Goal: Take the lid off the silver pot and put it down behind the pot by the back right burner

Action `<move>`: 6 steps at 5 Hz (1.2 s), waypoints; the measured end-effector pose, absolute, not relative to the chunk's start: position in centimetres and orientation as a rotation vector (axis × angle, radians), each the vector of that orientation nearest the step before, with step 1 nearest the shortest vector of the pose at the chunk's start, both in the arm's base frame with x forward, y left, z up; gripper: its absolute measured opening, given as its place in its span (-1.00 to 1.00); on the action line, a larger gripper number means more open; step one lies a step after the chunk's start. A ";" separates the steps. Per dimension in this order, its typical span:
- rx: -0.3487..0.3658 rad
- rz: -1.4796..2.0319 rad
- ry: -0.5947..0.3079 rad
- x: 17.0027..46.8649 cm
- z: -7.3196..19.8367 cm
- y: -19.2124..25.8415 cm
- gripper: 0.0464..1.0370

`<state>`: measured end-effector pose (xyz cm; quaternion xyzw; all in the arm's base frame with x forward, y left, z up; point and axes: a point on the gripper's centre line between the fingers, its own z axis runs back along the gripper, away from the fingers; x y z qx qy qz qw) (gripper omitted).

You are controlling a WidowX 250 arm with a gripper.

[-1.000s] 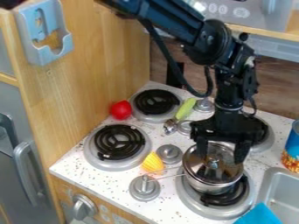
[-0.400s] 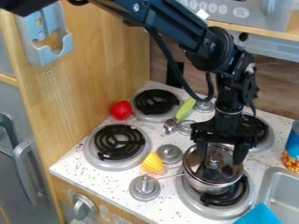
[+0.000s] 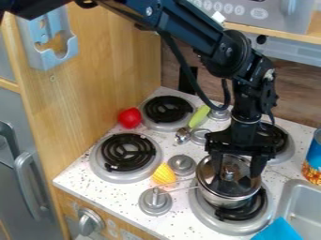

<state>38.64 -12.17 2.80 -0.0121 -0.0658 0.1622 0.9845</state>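
Observation:
The clear lid is just sitting on the silver pot's rim, so it will come off when the robot lifts, and the pot will stay on its burner.
The black gripper hangs over the front right burner, open, its two fingers spread apart above a lidded pot. The silver pot stands on that burner, its thin handle pointing left. On top lies a clear lid with a shiny rim, and the lid's knob is between the fingers. Whether a finger touches the lid I cannot tell.
Left of the pot lie a yellow ridged toy and metal burner knobs. Farther back are a green-handled spoon and a red object. At right are a can, a sink and a blue cloth.
The upper arm has shifted slightly down at the top of the view. The gripper stays in almost the same place over the pot, which has not visibly moved.

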 end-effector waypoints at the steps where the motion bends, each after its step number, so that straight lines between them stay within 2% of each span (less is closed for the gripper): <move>1: -0.021 0.336 -0.124 38.6 2.2 -12.1 0.26; 2: -0.022 0.350 -0.130 38.7 2.1 -12.1 -0.29; 3: -0.018 0.346 -0.131 38.3 1.9 -12.1 -0.44; 4: -0.014 0.344 -0.128 37.9 2.1 -12.1 -0.44; 5: -0.027 0.349 -0.151 37.9 3.8 -11.9 -0.44; 6: -0.086 0.427 -0.207 37.9 6.7 -10.6 -0.44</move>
